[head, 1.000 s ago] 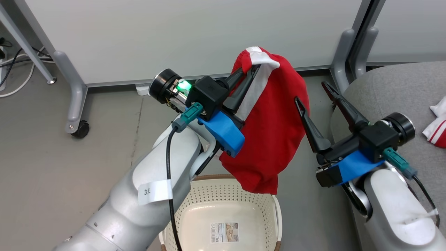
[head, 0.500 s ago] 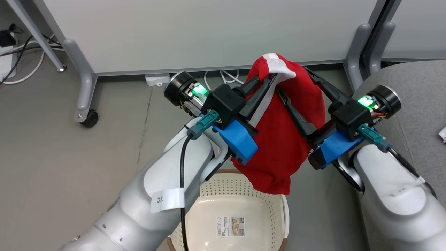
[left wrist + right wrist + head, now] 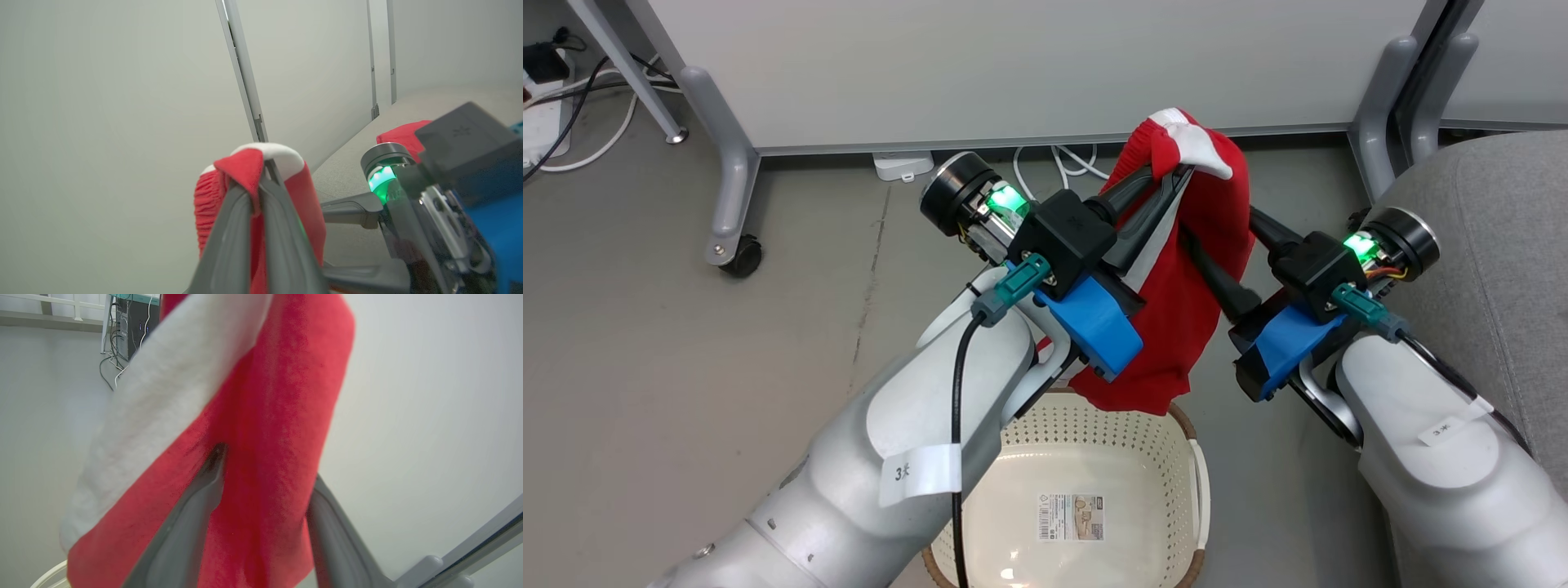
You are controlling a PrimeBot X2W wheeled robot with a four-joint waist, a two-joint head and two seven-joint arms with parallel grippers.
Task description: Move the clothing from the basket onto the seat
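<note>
I expect the clothing's top (image 3: 1187, 139) to flop over my right gripper's fingers when I carry the clothing to the seat, because limp cloth (image 3: 1223, 200) rises above them.
A red piece of clothing (image 3: 1180, 318) with white trim hangs above the basket (image 3: 1196, 482), a cream perforated tub with a brown rim and only a label inside. My left gripper (image 3: 1172, 175) is shut on the garment's white-trimmed top edge (image 3: 208, 196). My right gripper (image 3: 1217, 224) comes in from the right. Its fingers stand apart on either side of the hanging cloth (image 3: 265, 396), which fills the gap between them (image 3: 265, 469). The grey seat (image 3: 1503, 220) lies at the right. In the left wrist view another red garment (image 3: 398, 132) rests on that seat (image 3: 351, 159).
White partition panels stand behind, on grey legs with a caster (image 3: 742, 257). A power strip (image 3: 903, 163) and cables lie on the floor at their foot. Open grey floor spreads to the left of the basket.
My right gripper has swung in from the right and now straddles the hanging garment, its fingers closer together. The left gripper keeps its hold. The head camera has shifted.
</note>
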